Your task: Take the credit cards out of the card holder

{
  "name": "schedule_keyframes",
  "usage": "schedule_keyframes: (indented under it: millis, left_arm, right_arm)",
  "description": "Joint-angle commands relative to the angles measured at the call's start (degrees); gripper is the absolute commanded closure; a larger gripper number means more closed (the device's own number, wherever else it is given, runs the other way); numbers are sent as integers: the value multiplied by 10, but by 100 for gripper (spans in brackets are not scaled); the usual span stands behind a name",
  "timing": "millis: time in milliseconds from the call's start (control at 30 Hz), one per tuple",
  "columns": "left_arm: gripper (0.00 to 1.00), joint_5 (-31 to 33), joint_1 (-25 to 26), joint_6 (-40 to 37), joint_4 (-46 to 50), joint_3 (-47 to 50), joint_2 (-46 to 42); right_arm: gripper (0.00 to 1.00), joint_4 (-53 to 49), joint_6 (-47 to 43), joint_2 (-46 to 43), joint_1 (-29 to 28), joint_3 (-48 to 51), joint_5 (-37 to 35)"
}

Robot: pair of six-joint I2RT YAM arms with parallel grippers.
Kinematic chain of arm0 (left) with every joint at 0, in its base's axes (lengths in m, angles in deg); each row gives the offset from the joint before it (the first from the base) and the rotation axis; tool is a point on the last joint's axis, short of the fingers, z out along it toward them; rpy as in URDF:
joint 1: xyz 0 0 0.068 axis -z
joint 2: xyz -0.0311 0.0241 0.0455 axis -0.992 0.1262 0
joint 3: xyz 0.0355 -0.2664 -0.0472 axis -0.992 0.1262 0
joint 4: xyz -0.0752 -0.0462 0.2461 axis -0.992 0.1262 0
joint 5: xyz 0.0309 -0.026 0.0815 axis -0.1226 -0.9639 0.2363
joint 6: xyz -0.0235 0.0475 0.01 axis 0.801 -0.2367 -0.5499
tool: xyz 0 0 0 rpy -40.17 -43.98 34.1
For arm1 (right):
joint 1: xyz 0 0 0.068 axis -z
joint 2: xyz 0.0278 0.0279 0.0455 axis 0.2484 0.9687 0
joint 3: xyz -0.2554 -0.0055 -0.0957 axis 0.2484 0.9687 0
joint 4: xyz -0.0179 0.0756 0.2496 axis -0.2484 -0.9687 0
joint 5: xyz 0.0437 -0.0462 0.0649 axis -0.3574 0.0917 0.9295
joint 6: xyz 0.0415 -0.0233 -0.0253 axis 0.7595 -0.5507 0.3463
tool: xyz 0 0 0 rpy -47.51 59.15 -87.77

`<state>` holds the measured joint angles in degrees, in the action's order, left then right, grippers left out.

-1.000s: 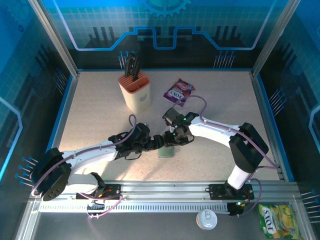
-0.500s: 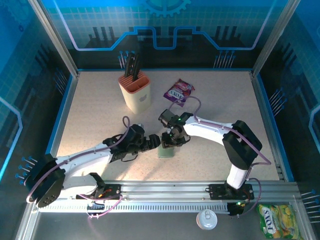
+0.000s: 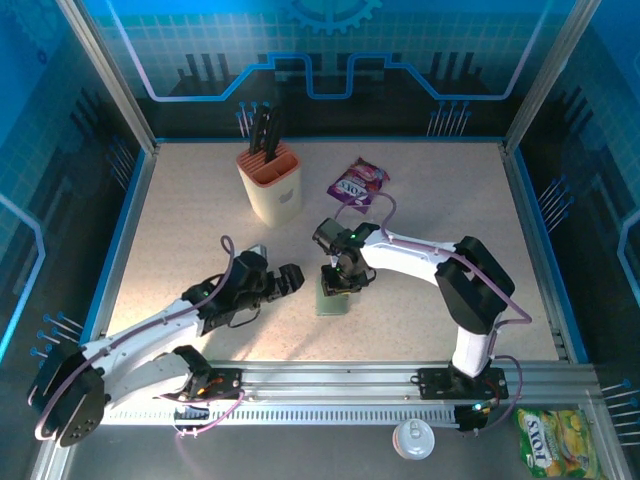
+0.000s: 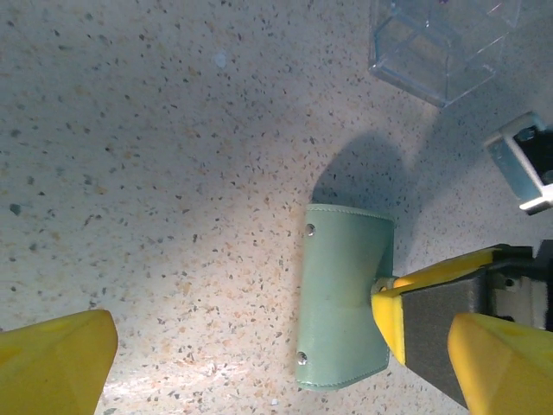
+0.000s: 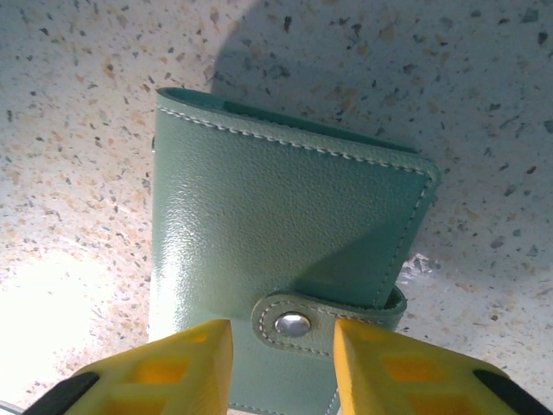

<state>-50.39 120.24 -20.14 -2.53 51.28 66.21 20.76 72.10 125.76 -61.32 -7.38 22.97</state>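
Note:
The snap tab (image 5: 293, 325) keeps the loose card holder closed, so next I push its cover (image 4: 344, 298) down with my left gripper before my right gripper pulls the tab open.
The card holder (image 3: 333, 301) lies closed and flat on the speckled table, grey-green with a snap tab (image 5: 294, 324) fastened over its edge. The credit cards are hidden inside it. My right gripper (image 3: 339, 281) hangs right over the holder, pointing down. In the right wrist view the right gripper (image 5: 282, 367) has its yellow fingers (image 5: 173, 367) partly apart on either side of the snap tab, holding nothing. My left gripper (image 3: 291, 279) stands wide open just left of the holder. In the left wrist view the card holder (image 4: 339, 294) lies ahead of the open left gripper (image 4: 276, 367).
A beige and orange knife block (image 3: 272, 185) stands at the back left, a purple snack packet (image 3: 358, 183) at the back middle. A clear plastic box (image 4: 441, 43) sits beyond the holder. A yellow-green packet (image 3: 548, 440) and a white lid (image 3: 413, 438) lie off the table's front.
The left arm has drawn back to the left, away from the holder, with its gripper open. The right gripper has shifted left over the holder and its jaws have narrowed.

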Motion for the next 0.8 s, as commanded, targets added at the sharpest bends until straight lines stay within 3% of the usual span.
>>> schedule_keyframes:
  millis: [0, 400, 767]
  left_arm:
    - [1, -4, -17, -26, -6, 9, -21]
    - [2, -58, -37, -41, -14, -9, 18]
    - [12, -137, -37, -36, -92, -17, 86]
  right_arm:
    - [63, -21, 3, 15, -10, -15, -9]
    - [70, -16, 8, 30, -9, -3, -11]
    - [83, -9, 5, 31, -9, 7, -10]
